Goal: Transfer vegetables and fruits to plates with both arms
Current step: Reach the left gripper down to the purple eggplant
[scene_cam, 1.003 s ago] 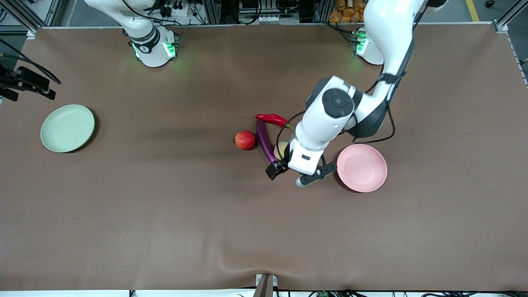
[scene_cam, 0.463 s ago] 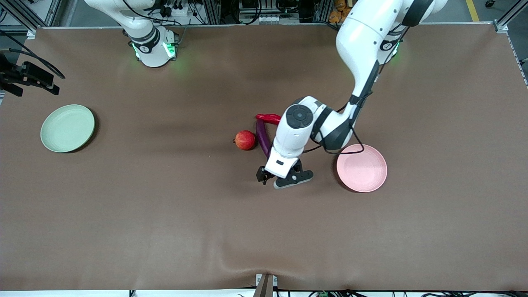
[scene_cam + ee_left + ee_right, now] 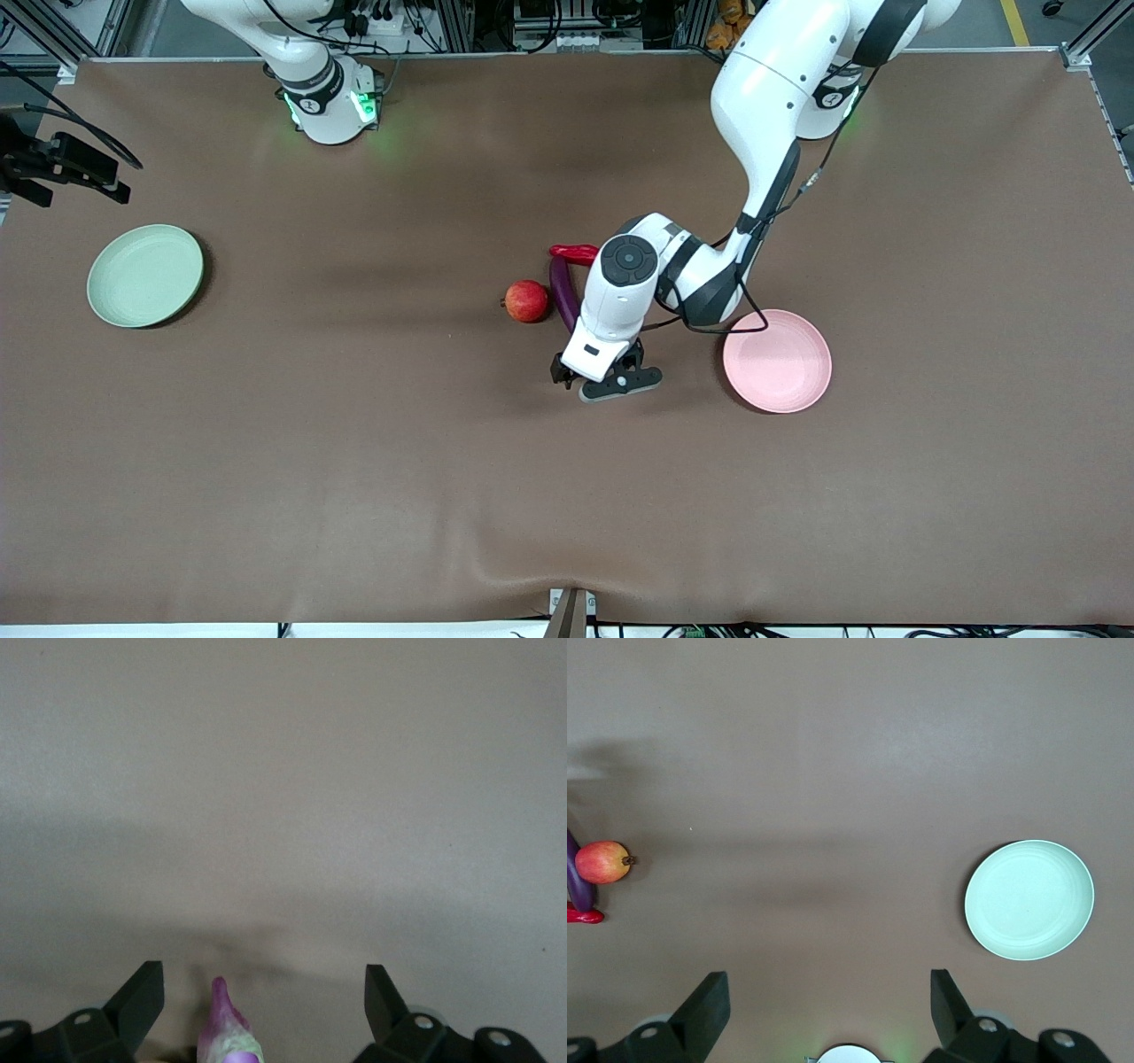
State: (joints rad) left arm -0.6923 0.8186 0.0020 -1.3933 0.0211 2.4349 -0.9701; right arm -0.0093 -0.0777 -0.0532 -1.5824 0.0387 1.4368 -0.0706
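Observation:
My left gripper is out at the eggplant's stem tip (image 3: 221,1008). It should go back and take hold of the eggplant's body (image 3: 563,293) before it carries the eggplant to the pink plate.
The purple eggplant (image 3: 561,299) lies mid-table, with the red chili (image 3: 573,253) at its end farther from the front camera and the red pomegranate-like fruit (image 3: 526,301) beside it. The yellow-green fruit is hidden under the left arm. My left gripper (image 3: 592,370) is low over the eggplant's nearer end. In the left wrist view it is open (image 3: 264,988), with the eggplant's stem tip (image 3: 226,1032) between its fingers. The pink plate (image 3: 777,361) lies beside it; the pale green plate (image 3: 145,275) lies at the right arm's end. My right gripper (image 3: 831,988) is open and empty, waiting high over the table.
The right wrist view shows the green plate (image 3: 1029,900), the pomegranate-like fruit (image 3: 602,861), the eggplant (image 3: 576,879) and the chili (image 3: 583,916) far below. Dark gear with cables (image 3: 62,164) hangs at the table's edge above the green plate.
My left arm has swung from beside the pink plate toward the eggplant, and now covers the yellow-green fruit. Its gripper has come down at the eggplant's nearer end.

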